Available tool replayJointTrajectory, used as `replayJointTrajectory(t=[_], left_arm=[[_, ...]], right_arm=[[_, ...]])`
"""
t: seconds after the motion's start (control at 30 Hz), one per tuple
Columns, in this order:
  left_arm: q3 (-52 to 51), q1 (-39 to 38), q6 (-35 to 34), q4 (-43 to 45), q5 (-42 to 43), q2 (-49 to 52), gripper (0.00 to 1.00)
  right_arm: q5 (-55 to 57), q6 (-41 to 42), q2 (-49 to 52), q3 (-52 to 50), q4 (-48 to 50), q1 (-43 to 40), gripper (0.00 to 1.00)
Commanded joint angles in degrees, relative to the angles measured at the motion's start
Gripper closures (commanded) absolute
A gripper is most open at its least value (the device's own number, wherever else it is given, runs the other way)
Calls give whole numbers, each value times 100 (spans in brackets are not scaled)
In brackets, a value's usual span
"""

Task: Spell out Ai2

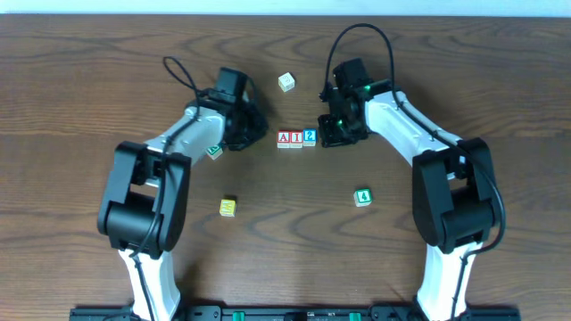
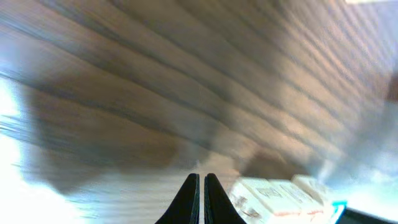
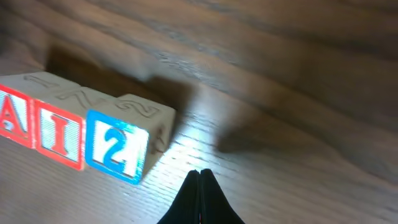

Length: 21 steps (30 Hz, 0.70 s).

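My left gripper is backing away from the red A, red I and blue 2 blocks, which touch in a straight row (image 1: 296, 139). It should keep moving back until it opens clear of them.
Three wooden blocks stand in a row at the table's middle: a red A block (image 1: 284, 138), a red I block (image 1: 296, 138) and a blue 2 block (image 1: 310, 137). The right wrist view shows them touching side by side: A (image 3: 13, 118), I (image 3: 60, 135), 2 (image 3: 118, 149). My right gripper (image 1: 332, 138) (image 3: 199, 174) is shut and empty, just right of the 2 block. My left gripper (image 1: 257, 132) (image 2: 201, 180) is shut and empty, left of the A block; the row shows blurred at that view's lower right (image 2: 280, 196).
A cream block (image 1: 286, 82) lies at the back. A green-marked block (image 1: 214, 151) sits by the left arm, a yellow block (image 1: 228, 208) at the front left and a green block (image 1: 362, 197) at the front right.
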Motion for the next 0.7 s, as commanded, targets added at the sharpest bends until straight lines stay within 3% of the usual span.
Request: replayJointTrajectory(t=[0.0,0.3,0.5,0.53,0.57,0.6,0.67], left_arm=[[94,267,330,-151,-13,-323,94],[398,409,1620,-1268,-490,-2415,94],[398,409,2103,-1628,-479,-4288,94],[398,409,2197,-1646,-483,-4562,76],[396,409,2293,-1665,-501,-4907,39],[396,409,2310,-1692,-527,-5139,9],[396,409,2308,-1764,-656,-5517,5]], right_arm=[[155,-125,-39,516,-240,-162,99],[691,-190,-1178,2173,-1882,-262,99],[726,-190,-2990,2374,-2315,-260,98],[734,-192,-3276,2374,-2358,-260,81],[750,-188,-3613,2374,-2430,-260,47],[750,-188,-3910,2374,-2514,-260,33],[754,-188,-4339,2374,-2675,-260,1]])
